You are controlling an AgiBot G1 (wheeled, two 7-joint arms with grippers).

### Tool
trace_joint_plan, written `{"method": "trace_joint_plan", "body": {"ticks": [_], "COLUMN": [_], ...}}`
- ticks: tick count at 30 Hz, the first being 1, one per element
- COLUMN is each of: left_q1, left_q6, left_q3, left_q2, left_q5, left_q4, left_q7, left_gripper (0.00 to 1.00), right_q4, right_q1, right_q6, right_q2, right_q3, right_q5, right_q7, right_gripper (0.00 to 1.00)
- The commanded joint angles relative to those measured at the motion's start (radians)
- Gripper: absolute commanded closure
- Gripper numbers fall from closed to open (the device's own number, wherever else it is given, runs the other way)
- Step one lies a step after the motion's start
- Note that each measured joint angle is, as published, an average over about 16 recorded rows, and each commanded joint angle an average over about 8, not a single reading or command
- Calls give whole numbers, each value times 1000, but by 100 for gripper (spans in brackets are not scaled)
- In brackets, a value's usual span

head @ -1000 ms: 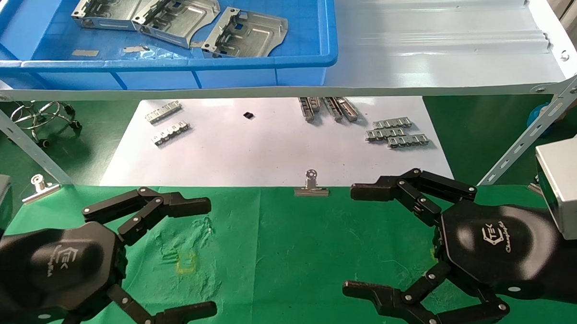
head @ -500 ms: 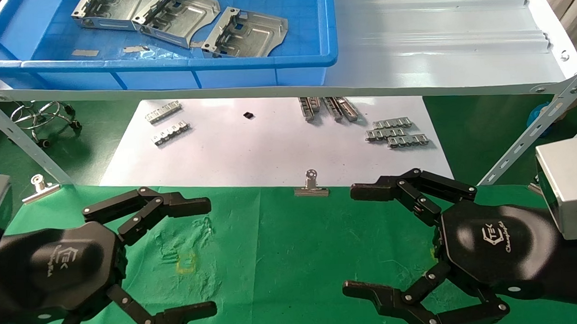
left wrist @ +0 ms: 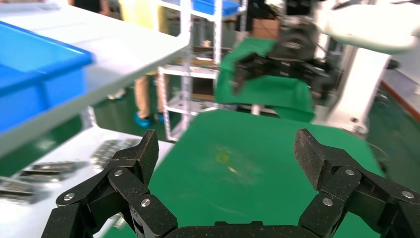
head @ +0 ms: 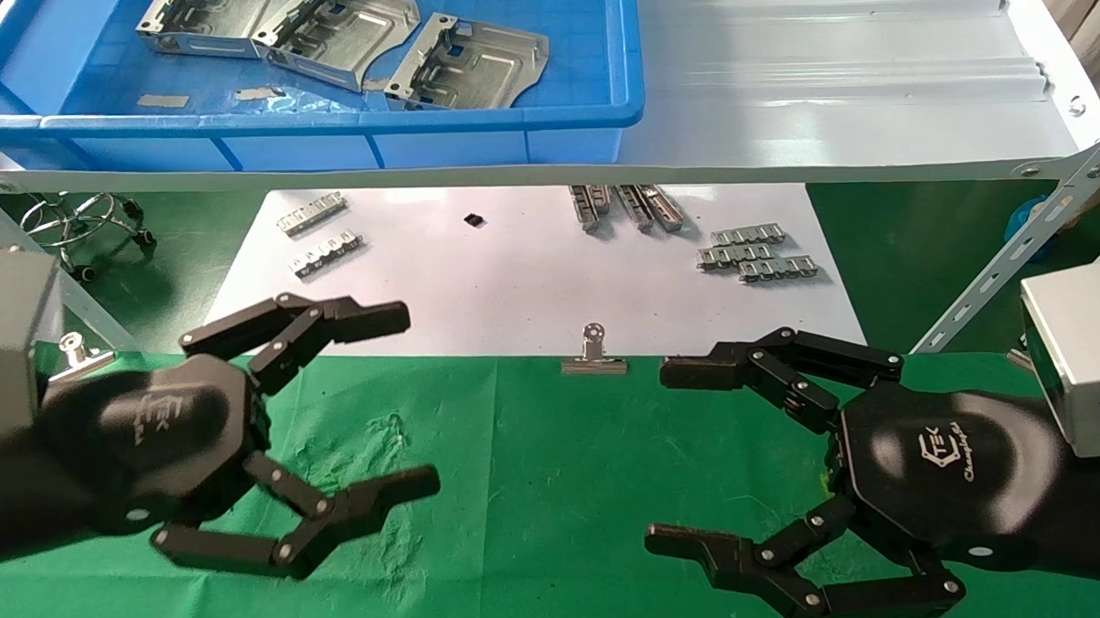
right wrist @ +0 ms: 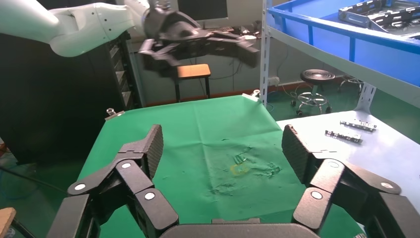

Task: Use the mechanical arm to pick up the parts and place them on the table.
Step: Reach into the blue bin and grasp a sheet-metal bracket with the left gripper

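Note:
The robot should expect more grey strips hidden under the end silver part [head: 477, 65] when it lifts that part, because grey strips [head: 162, 101] show along the blue tray's bottom.
Three silver stamped parts [head: 468, 60] lie in the blue tray [head: 324, 125] on the upper shelf at the far left. My left gripper [head: 410, 401] is open and empty, raised above the left of the green table [head: 537, 456], well short of the tray. In the left wrist view its fingers [left wrist: 229, 151] frame bare cloth and the yellow mark [left wrist: 222, 157]. My right gripper [head: 669, 456] is open and empty, high over the table's right side. Its own view [right wrist: 224, 146] shows the mark [right wrist: 239, 168] between the fingers and the left gripper [right wrist: 198, 42] farther off.
A white sheet [head: 512, 274] beyond the green cloth carries several ridged strips [head: 757, 251]. Binder clips [head: 594, 353] hold the cloth's far edge. The grey shelf [head: 826, 80] overhangs the sheet, with slanted struts at the left [head: 18, 263] and right [head: 1015, 256].
My left gripper has risen and moved forward and a little right, still open. My right gripper has barely shifted. The parts have not moved.

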Motion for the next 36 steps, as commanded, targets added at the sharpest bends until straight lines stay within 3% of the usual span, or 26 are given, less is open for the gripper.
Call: {"method": "trace_joint_plan", "body": {"ticks": [1, 11, 26, 36], "left_q1": [-13, -251, -696, -870], "left_q6": [-29, -125, -248, -244], "left_q3": [1, 53, 212, 307], "left_q2": [19, 170, 384, 478], "left_q5": [10, 130, 421, 564], "left_q4": [9, 200, 704, 955], "left_q7": [0, 20, -8, -43], "left_gripper": [0, 0, 0, 0], "right_q4": [0, 0, 0, 0], "right_q1": [0, 0, 0, 0], "right_q6": [0, 0, 0, 0], "right_q2": [0, 0, 0, 0], "right_q3": [0, 0, 0, 0], "right_q5": [0, 0, 0, 0], "right_q7": [0, 0, 0, 0], "right_gripper": [100, 100, 100, 100]}}
